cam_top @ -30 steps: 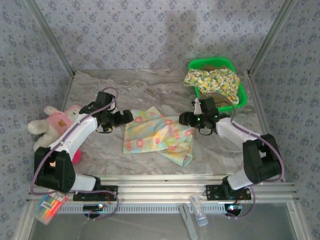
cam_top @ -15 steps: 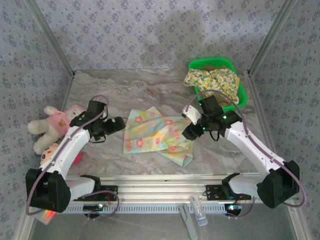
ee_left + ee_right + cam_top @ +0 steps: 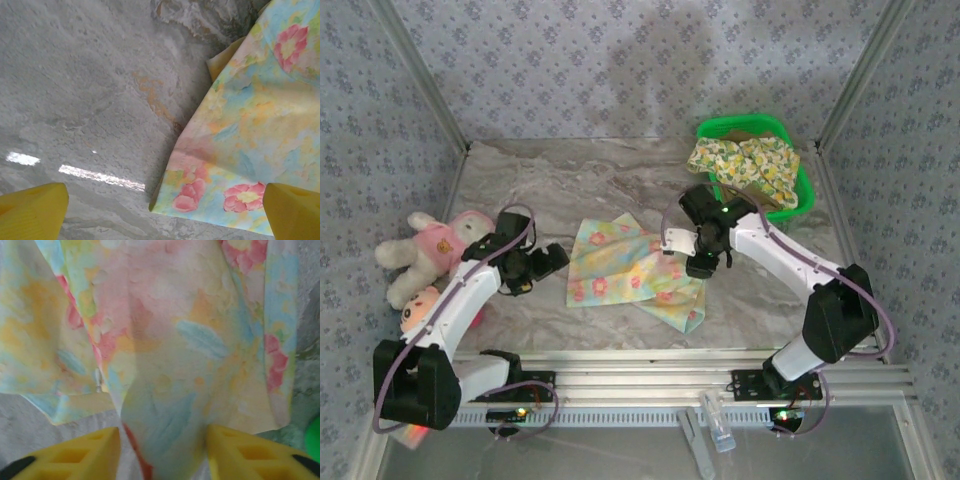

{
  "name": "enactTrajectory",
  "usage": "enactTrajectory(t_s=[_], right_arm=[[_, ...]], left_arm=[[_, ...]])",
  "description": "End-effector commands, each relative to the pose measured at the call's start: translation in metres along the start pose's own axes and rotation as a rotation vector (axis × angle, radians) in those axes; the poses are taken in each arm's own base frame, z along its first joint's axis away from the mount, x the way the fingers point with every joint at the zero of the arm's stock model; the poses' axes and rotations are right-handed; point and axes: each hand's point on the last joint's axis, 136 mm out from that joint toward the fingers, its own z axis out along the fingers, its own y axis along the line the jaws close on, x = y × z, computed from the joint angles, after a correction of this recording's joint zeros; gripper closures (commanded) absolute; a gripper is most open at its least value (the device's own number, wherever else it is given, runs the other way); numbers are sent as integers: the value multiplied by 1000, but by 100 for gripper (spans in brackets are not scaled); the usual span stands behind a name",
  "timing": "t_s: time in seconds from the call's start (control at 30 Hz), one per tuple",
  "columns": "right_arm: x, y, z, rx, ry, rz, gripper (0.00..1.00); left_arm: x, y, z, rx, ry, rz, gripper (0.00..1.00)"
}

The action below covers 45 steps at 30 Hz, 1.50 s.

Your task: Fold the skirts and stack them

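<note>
The pastel-patterned skirt (image 3: 650,296) lies twisted next to where my right gripper still needs to close on it. My left gripper should grab the skirt's loose edge (image 3: 573,288) too, and then both grippers should lift the skirt and straighten it.
The pale yellow pastel-patterned skirt (image 3: 635,272) lies spread in the middle of the table. My left gripper (image 3: 552,262) (image 3: 165,202) is open just off its left edge, with the skirt's near corner (image 3: 170,197) between the fingers' line. At the skirt's right edge my right gripper (image 3: 700,265) (image 3: 164,455) points down, still partly open around a raised fold of the skirt (image 3: 165,405). The white-yellow floral skirt (image 3: 745,160) is draped over the green basket (image 3: 805,190), and olive-khaki cloth (image 3: 752,197) shows beneath it. The lavender skirt is out of view.
A pink plush toy (image 3: 432,245) lies at the table's left edge, close to my left arm. The basket stands at the back right corner, behind my right arm. Patterned walls close in the table on three sides.
My right arm has swung from beside the basket down onto the skirt's right edge but not yet gripped a fold. My left gripper has drawn back a little from the skirt's left edge.
</note>
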Motion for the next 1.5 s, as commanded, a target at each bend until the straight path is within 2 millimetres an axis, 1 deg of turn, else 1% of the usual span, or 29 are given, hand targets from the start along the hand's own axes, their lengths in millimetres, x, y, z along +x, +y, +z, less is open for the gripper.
enactTrajectory(t_s=[0.0, 0.1, 0.13, 0.17, 0.23, 0.27, 0.43, 0.5, 0.6, 0.73, 0.87, 0.97, 1.03, 1.1, 1.3, 1.47], right_arm=[[1, -9, -3, 81, 11, -68, 65], [-4, -9, -9, 118, -30, -86, 79], [0, -4, -5, 114, -22, -94, 83], [1, -2, -5, 118, -22, -102, 87], [2, -1, -8, 135, -25, -118, 97], [2, 0, -9, 140, -28, -122, 100], [-5, 2, -19, 182, -93, -124, 100], [-8, 0, -23, 219, -125, -125, 100], [-12, -4, -34, 285, -186, -120, 100], [-13, -3, -44, 320, -221, -126, 100], [-10, 2, -41, 330, -201, -152, 100], [-14, 4, -41, 344, -216, -162, 100], [-16, 4, -43, 356, -228, -163, 100], [-18, 5, -45, 362, -238, -167, 100], [-20, 7, -48, 368, -245, -178, 100], [-21, 9, -46, 364, -243, -181, 100]], left_arm=[[5, -3, 4, 39, 19, -62, 0], [11, 0, 7, 34, 37, -81, 1], [11, 1, 7, 34, 35, -85, 1], [6, -4, 7, 55, 14, -85, 1], [5, -8, 6, 74, 10, -96, 2], [4, -10, 7, 86, 9, -102, 2], [7, -21, 17, 128, 31, -165, 11], [10, -21, 23, 135, 48, -204, 14], [12, -22, 30, 143, 70, -249, 19], [21, -35, 36, 197, 138, -305, 26], [30, -51, 37, 259, 212, -387, 28], [32, -60, 31, 268, 222, -412, 28], [36, -65, 30, 271, 228, -433, 32], [43, -67, 32, 264, 244, -457, 34], [59, -66, 44, 237, 302, -544, 34], [54, -74, 52, 257, 290, -570, 36]])
